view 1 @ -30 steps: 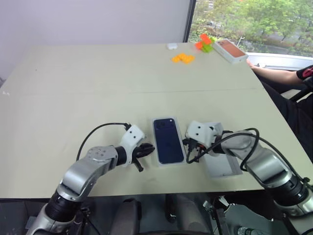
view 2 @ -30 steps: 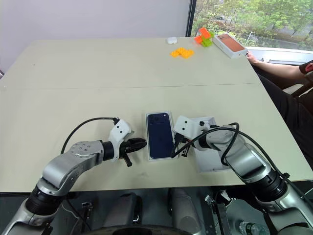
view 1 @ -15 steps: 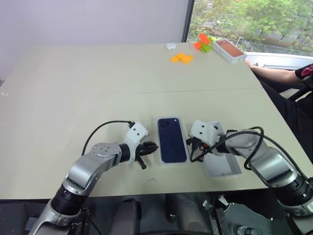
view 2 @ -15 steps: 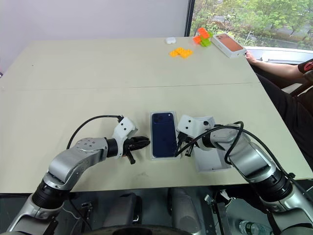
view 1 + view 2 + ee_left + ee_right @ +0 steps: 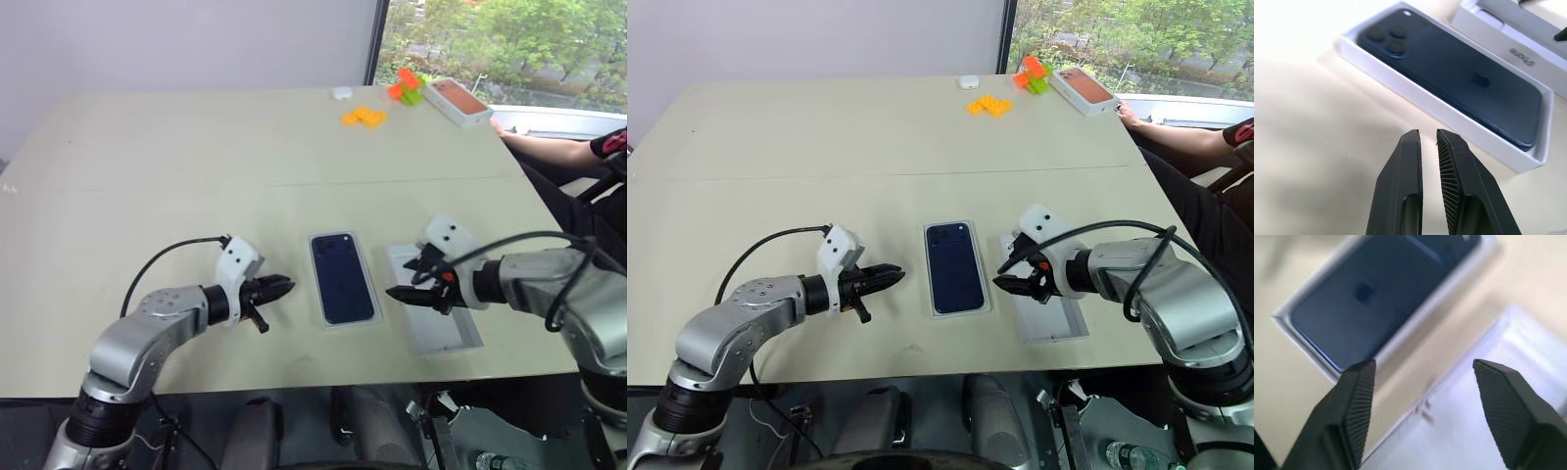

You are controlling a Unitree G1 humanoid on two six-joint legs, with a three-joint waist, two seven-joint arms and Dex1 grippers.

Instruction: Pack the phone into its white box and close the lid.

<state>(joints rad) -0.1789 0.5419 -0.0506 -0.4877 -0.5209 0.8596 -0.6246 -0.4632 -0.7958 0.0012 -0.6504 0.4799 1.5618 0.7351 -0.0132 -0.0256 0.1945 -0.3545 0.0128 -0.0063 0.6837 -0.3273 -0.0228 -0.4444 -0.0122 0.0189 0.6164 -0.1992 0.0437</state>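
Observation:
The lid is lying with its pale inside (image 5: 443, 333) up, so the robot's right gripper should grip its side (image 5: 1423, 398) nearest the box and flip the lid before closing.
The dark navy phone (image 5: 343, 277) lies back up inside the white box (image 5: 1425, 105) near the table's front middle, its camera cluster at the far end. The lid (image 5: 446, 328) lies just right of the box, pale inside facing up. My left gripper (image 5: 279, 287) hovers a short way left of the box, pointing at it, shut with nothing between its fingers (image 5: 1452, 166). My right gripper (image 5: 405, 279) hangs open over the lid's left edge and the gap between lid and box, its fingers (image 5: 1354, 401) spread wide and holding nothing.
At the far right of the table lie orange blocks (image 5: 365, 116), red and green blocks (image 5: 407, 86), a small white object (image 5: 342, 92) and a white box with a salmon-orange top (image 5: 460, 101). A person's arm (image 5: 549, 149) rests at the table's right edge.
My right gripper has opened, lifted and drawn back right from the box's side to above the lid. My left gripper has backed off left from the box.

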